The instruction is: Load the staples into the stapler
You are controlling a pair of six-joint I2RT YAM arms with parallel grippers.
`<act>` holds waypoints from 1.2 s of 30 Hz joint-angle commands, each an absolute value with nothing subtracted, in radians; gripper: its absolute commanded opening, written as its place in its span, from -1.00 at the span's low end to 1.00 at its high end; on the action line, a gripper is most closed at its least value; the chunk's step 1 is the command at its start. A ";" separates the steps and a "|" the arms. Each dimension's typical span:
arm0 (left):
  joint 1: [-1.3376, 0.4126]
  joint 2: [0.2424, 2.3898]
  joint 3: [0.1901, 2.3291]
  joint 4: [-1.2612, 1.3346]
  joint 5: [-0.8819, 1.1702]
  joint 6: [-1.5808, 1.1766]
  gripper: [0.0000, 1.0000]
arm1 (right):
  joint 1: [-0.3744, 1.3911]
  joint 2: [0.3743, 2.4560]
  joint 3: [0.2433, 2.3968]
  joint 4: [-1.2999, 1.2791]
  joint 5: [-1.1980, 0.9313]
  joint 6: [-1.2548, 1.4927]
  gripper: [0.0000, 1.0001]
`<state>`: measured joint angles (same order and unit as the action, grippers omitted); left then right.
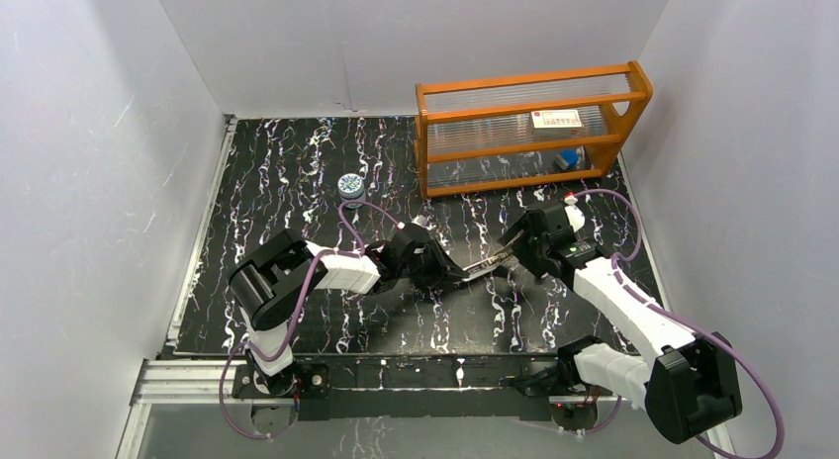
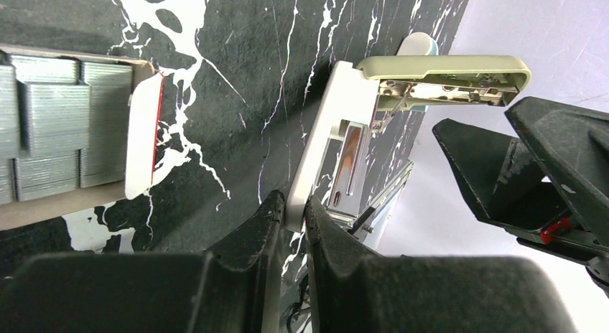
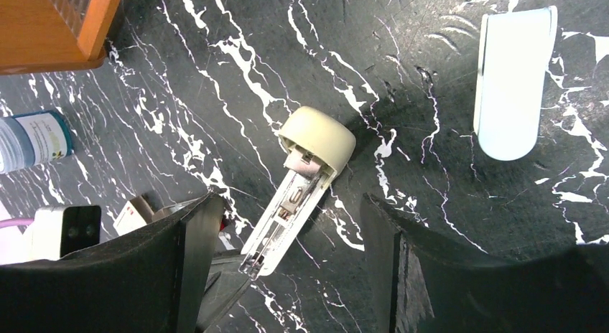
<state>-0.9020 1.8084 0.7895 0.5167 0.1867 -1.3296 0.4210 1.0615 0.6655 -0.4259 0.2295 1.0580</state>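
My right gripper should take hold of the raised arm [image 3: 320,135], because my left gripper is holding the stapler's base [image 2: 310,174]. That will free my left gripper to go to the staples.
The beige-grey stapler [image 2: 337,146] lies swung open on the black marbled table, its rounded top arm [image 2: 445,67] raised and the silvery channel showing. My left gripper [image 2: 294,204] is shut on the near end of its pale base. In the top view the left gripper [image 1: 450,273] holds the stapler [image 1: 487,268] at mid-table. My right gripper [image 3: 287,211] hangs open over the stapler [image 3: 301,175], fingers on either side and apart from it; from above the right gripper [image 1: 516,243] is just right of it. The staples [image 2: 50,125] sit as grey ridged blocks in an open red-and-white box [image 2: 140,139].
A light-blue piece [image 3: 510,82] lies flat to the right of the stapler. An orange rack [image 1: 534,133] stands at the back right with a small red-and-white box [image 1: 556,119] on it. A small round jar [image 1: 350,187] stands at the back centre. White walls enclose the table.
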 commanded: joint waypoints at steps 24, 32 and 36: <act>-0.911 1.834 0.798 0.327 0.210 -1.343 -0.54 | 0.421 1.051 0.697 -0.423 0.136 0.966 0.61; -0.911 1.833 0.811 0.282 0.207 -1.325 -0.53 | 0.422 1.033 0.698 -0.418 0.095 0.941 0.61; -0.911 1.822 0.812 0.271 0.208 -1.308 -0.53 | 0.422 1.027 0.694 -0.420 0.074 0.917 0.61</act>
